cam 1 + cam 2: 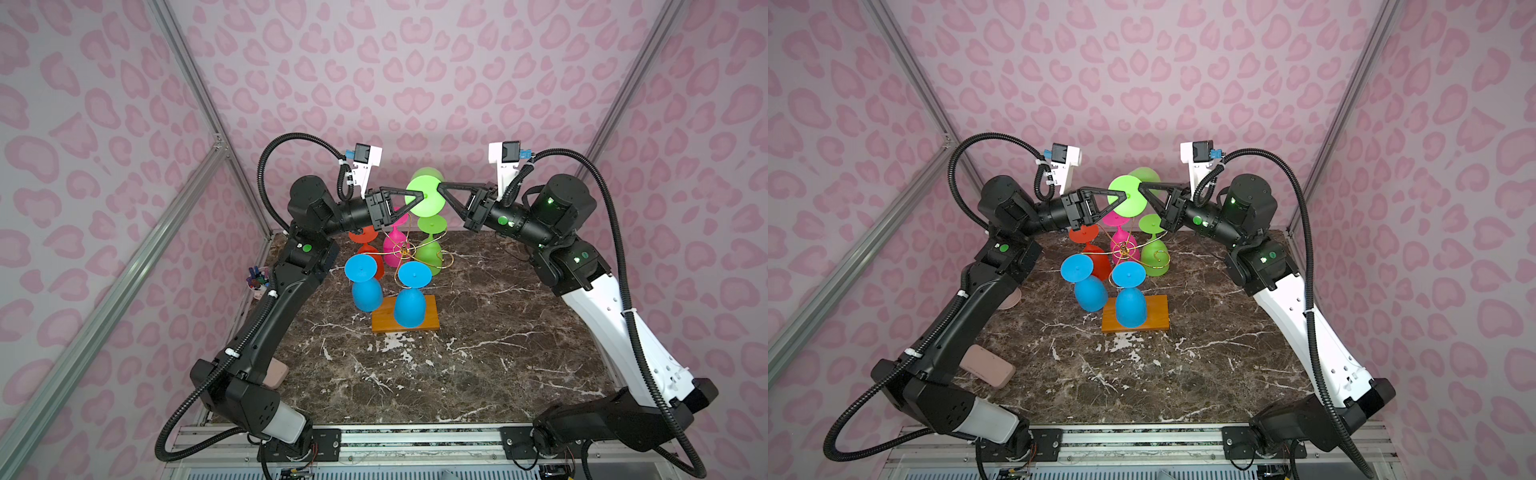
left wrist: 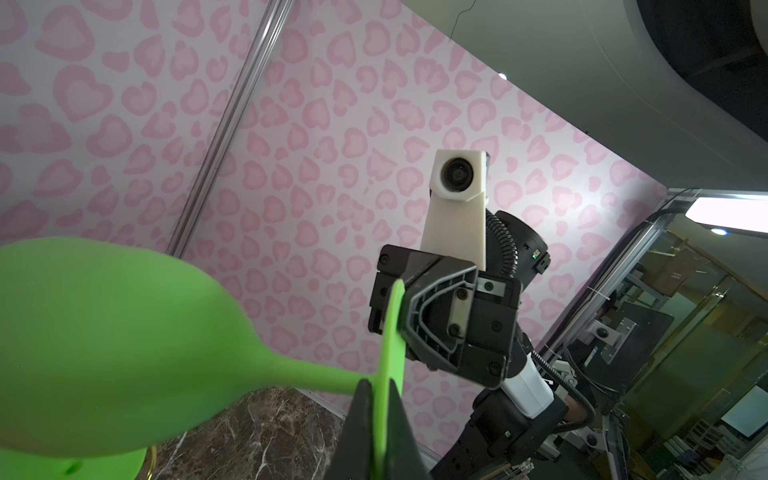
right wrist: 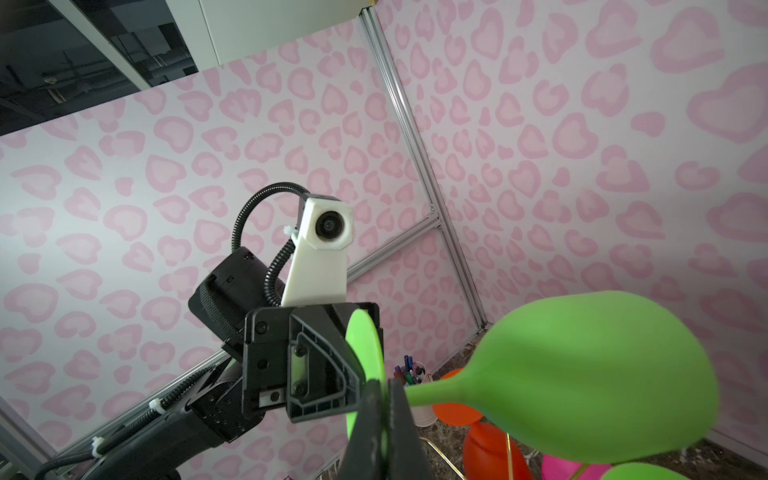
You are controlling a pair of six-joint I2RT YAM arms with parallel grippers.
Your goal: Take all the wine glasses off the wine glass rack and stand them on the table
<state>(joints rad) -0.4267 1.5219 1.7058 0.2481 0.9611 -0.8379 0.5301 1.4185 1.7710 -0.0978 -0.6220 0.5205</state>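
Note:
Both of the robot's grippers pinch just the foot of the bright green wine [image 1: 1127,197] glass, so the right gripper should go to the bowl [image 1: 1149,174] while the left gripper keeps the foot steady.
A bright green wine glass [image 1: 428,204] [image 1: 1128,204] lies sideways in the air above the wine glass rack, its round foot facing the cameras in both top views. My left gripper [image 1: 419,194] [image 2: 380,419] is shut on one edge of that foot. Shut on the opposite edge is my right gripper [image 1: 441,188] [image 3: 384,419]. The bowl [image 2: 104,345] [image 3: 602,386] points toward the back wall. Below stands the gold wire rack [image 1: 402,249] [image 1: 1124,250] on its orange-brown base [image 1: 430,320]. Hanging on it upside down are two blue glasses, a red, a pink and another green one.
A dark marble table [image 1: 478,365] carries the rack. A cup of pens [image 1: 257,283] stands at its left edge, and a pink case [image 1: 986,368] lies under the left arm. Pink patterned walls with aluminium rails close in the cell.

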